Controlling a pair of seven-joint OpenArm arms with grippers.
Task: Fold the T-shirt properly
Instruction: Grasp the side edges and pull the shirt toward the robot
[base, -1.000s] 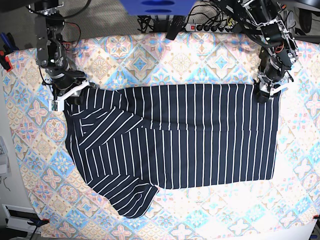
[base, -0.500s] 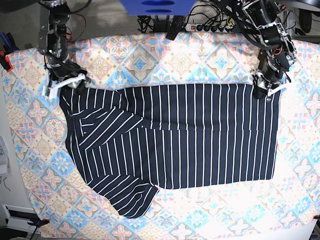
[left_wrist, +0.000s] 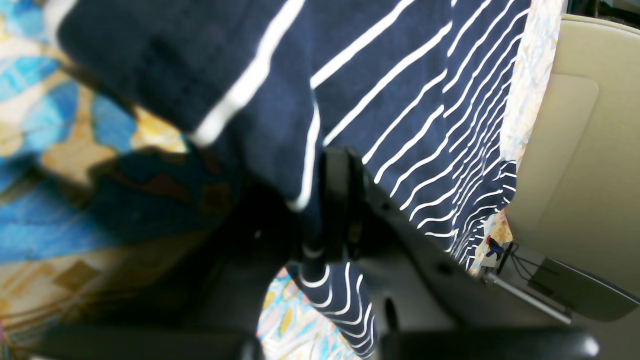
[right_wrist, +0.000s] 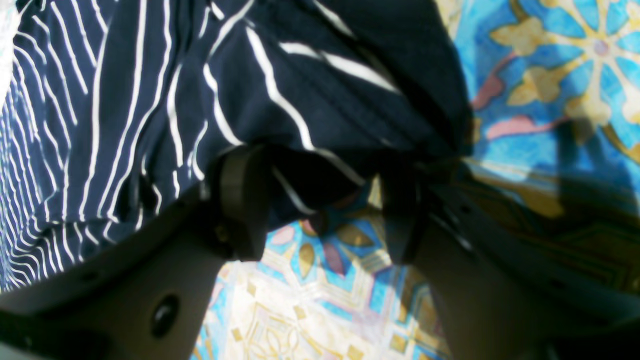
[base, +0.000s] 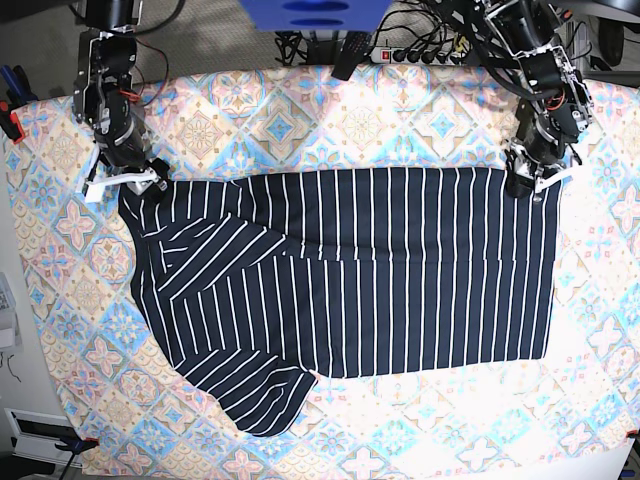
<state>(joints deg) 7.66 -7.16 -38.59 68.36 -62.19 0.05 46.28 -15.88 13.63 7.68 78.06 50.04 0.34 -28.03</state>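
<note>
The shirt's bunched fold (right_wrist: 321, 171) is between my right gripper's open fingers, so next my right gripper closes on the shirt's corner (base: 138, 198) before both grippers pull toward my base.
The dark navy T-shirt (base: 380, 270) with thin white stripes lies spread on the table. One sleeve is folded in at the left and another sticks out at the lower left. My left gripper (base: 527, 185) is at the shirt's top right corner. In the left wrist view it (left_wrist: 310, 210) is shut on the shirt's edge (left_wrist: 400, 75). My right gripper (base: 135, 183) is at the top left corner. In the right wrist view its jaws (right_wrist: 320, 205) stand apart, with a bunched fold of the shirt (right_wrist: 150, 100) between them.
A pastel tile-patterned cloth (base: 300, 120) covers the whole table under the shirt. A power strip and cables (base: 420, 55) lie behind the far edge. A red clamp (base: 10, 125) sits at the left edge. Both arm bases stand at the far corners.
My right gripper has moved left and slightly toward the far edge, and the shirt's top left corner has stayed about where it was. My left gripper has stayed at the top right corner.
</note>
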